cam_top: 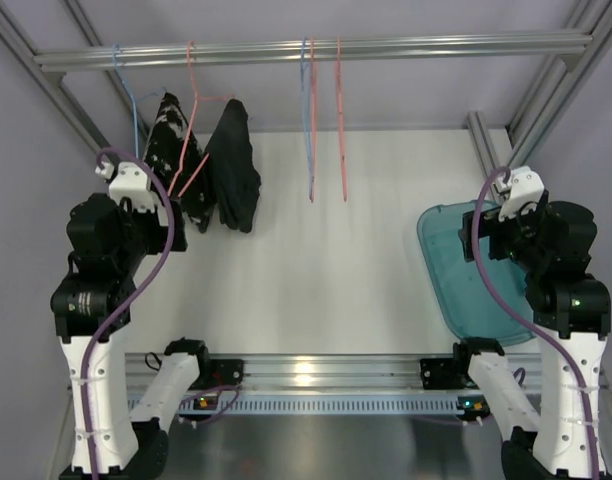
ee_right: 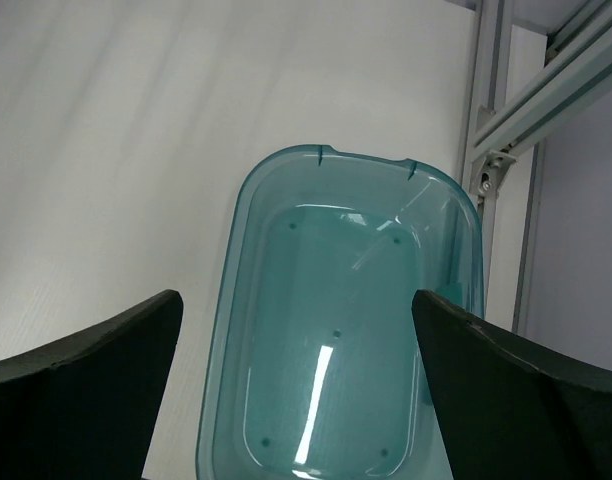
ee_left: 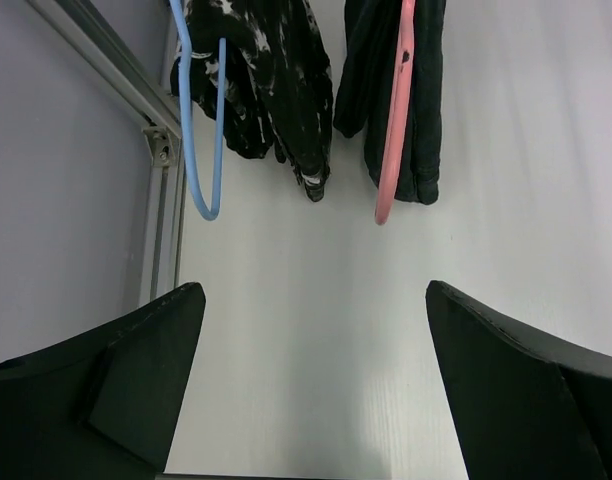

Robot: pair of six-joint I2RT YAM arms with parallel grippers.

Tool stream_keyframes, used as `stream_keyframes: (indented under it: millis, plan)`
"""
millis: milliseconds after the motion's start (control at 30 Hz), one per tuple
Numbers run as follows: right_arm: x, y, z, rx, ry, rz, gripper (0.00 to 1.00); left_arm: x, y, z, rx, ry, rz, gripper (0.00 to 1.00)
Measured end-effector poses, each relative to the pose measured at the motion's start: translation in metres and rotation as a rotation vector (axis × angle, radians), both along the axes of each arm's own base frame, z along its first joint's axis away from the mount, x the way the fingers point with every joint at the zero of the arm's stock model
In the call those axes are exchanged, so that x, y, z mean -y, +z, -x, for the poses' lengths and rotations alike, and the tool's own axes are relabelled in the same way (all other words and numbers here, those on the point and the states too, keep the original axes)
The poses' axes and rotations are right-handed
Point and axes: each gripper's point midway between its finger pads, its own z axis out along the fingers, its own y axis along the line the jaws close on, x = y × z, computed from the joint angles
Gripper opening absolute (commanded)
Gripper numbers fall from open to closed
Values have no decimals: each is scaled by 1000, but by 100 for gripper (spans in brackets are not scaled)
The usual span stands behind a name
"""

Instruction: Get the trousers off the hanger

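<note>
I can see the pink hanger's neck (cam_top: 195, 92) standing clear of the blue hanger, so I keep moving my open left gripper toward that neck (cam_top: 196, 96) until its fingers close around it.
Two pairs of trousers hang from hangers at the left end of the rail. The black pair with white print (cam_top: 169, 140) (ee_left: 271, 80) hangs next to a blue hanger (ee_left: 201, 150). The plain black pair (cam_top: 236, 170) (ee_left: 426, 90) hangs on a pink hanger (ee_left: 394, 130). My left gripper (ee_left: 314, 292) is open and empty. It is just short of the trousers, above the white table, and touches neither pair. My right gripper (ee_right: 296, 298) is open and empty over a teal bin (ee_right: 236, 250).
Three bare hangers, one blue (cam_top: 308, 130) and two pink (cam_top: 341, 130), hang from the middle of the rail (cam_top: 436, 45). The teal bin (cam_top: 441, 290) lies on the table at the right and holds nothing. Aluminium frame posts stand at the back left (ee_left: 156, 140) and back right (ee_right: 491, 150).
</note>
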Motion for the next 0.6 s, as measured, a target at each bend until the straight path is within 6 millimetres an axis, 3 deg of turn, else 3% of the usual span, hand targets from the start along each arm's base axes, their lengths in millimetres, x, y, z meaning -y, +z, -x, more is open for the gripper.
stream_keyframes:
  millis: [67, 133, 300, 400, 500, 600]
  plan:
    - [-1, 1, 1, 3, 3, -8, 99, -1, 10, 2, 15, 6, 2, 99]
    - [-3, 0, 0, -2, 6, -17, 99, -1, 32, 4, 54, 13, 7, 99]
    - [-5, 0, -1, -8, 14, -31, 100, 1, 127, 7, 276, 17, 36, 97]
    - [-6, 1, -6, -17, 18, -32, 99, 9, 173, 4, 385, -23, 60, 92]
    - [-6, 1, -13, -28, 22, -34, 99, 21, 190, -17, 414, -80, 102, 91]
    - [-7, -5, -18, -56, 27, -38, 99, 33, 181, -52, 367, -137, 149, 86]
